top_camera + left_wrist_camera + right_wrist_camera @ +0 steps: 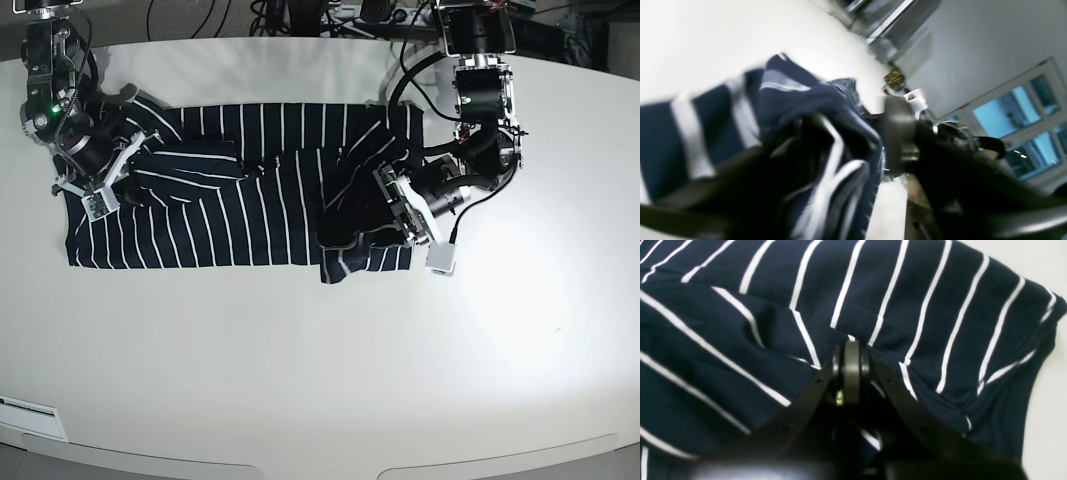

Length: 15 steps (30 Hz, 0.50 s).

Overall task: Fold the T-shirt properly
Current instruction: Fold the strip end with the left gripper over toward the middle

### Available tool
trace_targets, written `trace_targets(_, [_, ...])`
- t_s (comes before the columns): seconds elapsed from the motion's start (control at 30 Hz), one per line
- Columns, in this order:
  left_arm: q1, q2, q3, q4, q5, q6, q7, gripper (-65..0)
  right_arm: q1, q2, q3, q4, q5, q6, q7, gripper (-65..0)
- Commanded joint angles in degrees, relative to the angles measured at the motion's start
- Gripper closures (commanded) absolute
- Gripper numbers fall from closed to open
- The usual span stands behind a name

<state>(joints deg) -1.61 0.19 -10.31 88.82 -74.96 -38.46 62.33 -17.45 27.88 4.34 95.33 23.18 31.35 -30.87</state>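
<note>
The folded-over part of the T-shirt (352, 212) is bunched up next to my left gripper. My left gripper should therefore close and spread it out flat toward the T-shirt's middle (268, 200).
The dark navy T-shirt (250, 215) with thin white stripes lies spread across the white table (300, 380), its right part rumpled and folded over. My right gripper (125, 165) rests on the shirt's left end, and in the right wrist view this gripper (851, 353) is shut on a puckered fold of the T-shirt (923, 290). My left gripper (388, 205) sits at the shirt's bunched right edge. In the blurred left wrist view, the left gripper (853, 120) has its jaws apart, with a bunch of the T-shirt (706, 133) loose between them.
Cables and equipment (330, 15) crowd the table's back edge. The table's rounded front edge (300, 465) runs along the bottom of the base view. A window (1017, 116) and a grey wall show behind the left arm.
</note>
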Motion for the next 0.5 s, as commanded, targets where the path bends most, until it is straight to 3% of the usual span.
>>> trace_targets(0.0, [-0.96,0.44,0.26,0.81,-1.62,0.44,-0.81,-39.4,-0.66,0.39,-0.33,-0.09,-0.46,1.77,-3.76,0.0])
trace_targets(0.33, [-0.94,0.92,0.09,0.81,-1.6,0.98,1.09,-38.0,-0.66,0.42,-0.33,-0.09,-0.46,1.53,-3.74,0.0])
trace_targets(0.4, [-0.96,0.92,-0.44,0.81,-1.6,0.48,0.5,-31.5,-0.66,0.39,-0.33,-0.09,-0.46,1.09,-3.74,0.0])
trace_targets(0.43, [-0.96,0.92,-0.68,0.81,-1.64,-0.2,0.24,-23.6,-0.66,0.39,-0.33,-0.09,-0.48,1.01,-3.74,0.0])
trace_targets(0.47, [-0.98,0.87,-0.98,0.81,-1.64,-0.9,0.28,-11.2,-0.66,0.39,-0.33,-0.09,-0.48,1.01,-3.74,0.0])
